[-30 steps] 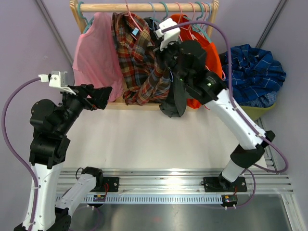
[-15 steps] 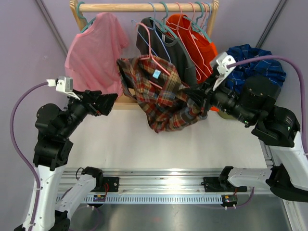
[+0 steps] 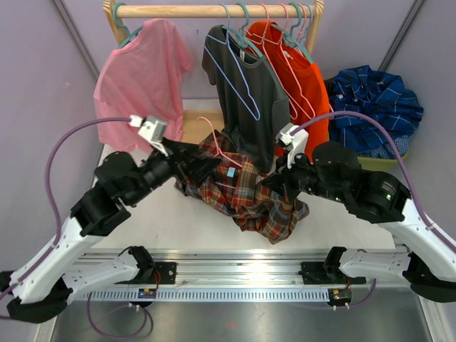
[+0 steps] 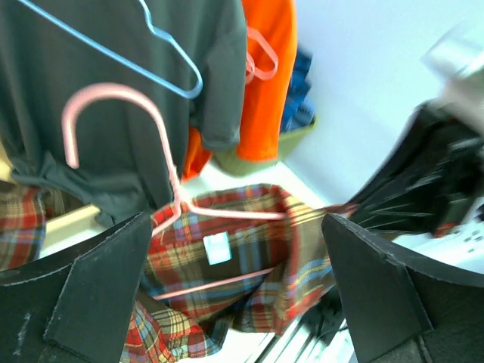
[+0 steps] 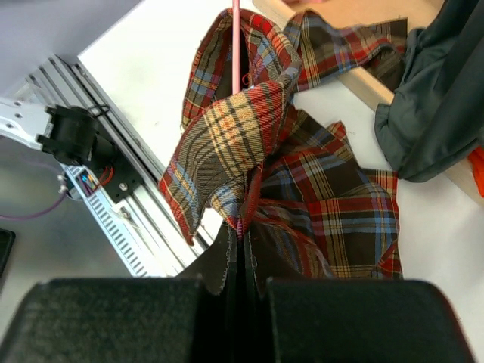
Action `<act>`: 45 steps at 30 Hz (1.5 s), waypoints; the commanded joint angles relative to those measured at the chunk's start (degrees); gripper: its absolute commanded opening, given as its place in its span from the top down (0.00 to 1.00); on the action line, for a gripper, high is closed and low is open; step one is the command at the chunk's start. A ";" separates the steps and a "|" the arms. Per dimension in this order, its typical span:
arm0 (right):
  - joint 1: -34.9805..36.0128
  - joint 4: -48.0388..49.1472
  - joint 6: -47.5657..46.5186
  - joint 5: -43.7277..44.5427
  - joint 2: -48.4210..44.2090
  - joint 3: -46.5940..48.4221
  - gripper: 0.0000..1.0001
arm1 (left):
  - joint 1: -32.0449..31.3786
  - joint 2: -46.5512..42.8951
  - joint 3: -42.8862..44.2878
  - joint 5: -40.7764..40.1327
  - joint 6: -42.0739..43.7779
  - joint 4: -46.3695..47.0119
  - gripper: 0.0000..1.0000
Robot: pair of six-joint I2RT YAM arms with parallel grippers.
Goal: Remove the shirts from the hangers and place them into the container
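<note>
The robot's right gripper is pinching the plaid shirt's shoulder [image 3: 259, 191] over the hanger's end, so it should open, and the left gripper should pull the hanger's hook [image 3: 211, 127].
The red-brown-green plaid shirt [image 3: 246, 196] lies bunched on the table, still on its pink hanger [image 3: 216, 142]. My right gripper [image 3: 268, 182] is shut on the shirt's shoulder, over the hanger's end [image 5: 237, 53]; in the right wrist view the plaid cloth [image 5: 234, 144] bunches at my right gripper [image 5: 242, 231]. My left gripper [image 3: 209, 165] stands open beside the collar, touching nothing. In the left wrist view the plaid shirt [image 4: 249, 257] and pink hanger [image 4: 113, 94] sit beyond my left gripper [image 4: 234, 283]. The olive container [image 3: 379, 166] at the right holds a blue plaid shirt [image 3: 374, 103].
On the wooden rail [image 3: 185, 11] hang a pink shirt [image 3: 142, 78], a dark grey shirt [image 3: 249, 100] with a pale blue hanger [image 3: 239, 78] over it, and an orange shirt [image 3: 303, 78]. A wooden base board [image 3: 191, 125] runs under the rack. Metal rails [image 3: 242, 274] line the near edge.
The right gripper has pulled the plaid shirt and its pink hanger off the rail and down to the table. The left arm has swung right, up to the collar.
</note>
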 commanded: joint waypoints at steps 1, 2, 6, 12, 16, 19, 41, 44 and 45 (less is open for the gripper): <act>0.69 4.97 2.02 1.43 -4.70 1.57 1.00 | -4.69 4.15 3.40 -11.52 3.88 3.20 0.01; 0.60 5.23 1.93 1.52 -4.88 1.48 1.00 | -5.57 5.12 4.10 -13.00 3.97 3.02 0.01; 0.69 6.10 1.75 2.04 -5.76 0.61 1.00 | -8.29 8.55 4.64 -19.24 4.23 2.76 0.01; 0.60 7.07 1.84 1.34 -7.25 -1.15 1.00 | -13.30 12.42 5.95 -28.57 7.30 4.25 0.01; 0.60 7.78 2.45 0.55 -7.61 -2.74 1.00 | -14.89 14.88 6.48 -29.89 8.54 7.85 0.01; 0.60 7.96 2.89 0.02 -7.78 -3.70 1.00 | -15.68 16.20 7.27 -30.33 9.50 9.60 0.01; 0.60 7.61 2.37 -0.33 -8.04 -2.66 1.00 | -15.86 19.90 8.24 -29.36 9.41 11.55 1.00; 0.60 6.03 1.75 0.37 -7.96 -1.69 0.63 | -15.86 20.33 10.52 -32.35 12.57 10.49 1.00; 0.60 5.76 1.58 0.20 -7.96 -1.42 0.48 | -15.77 20.86 11.31 -33.31 13.71 9.97 1.00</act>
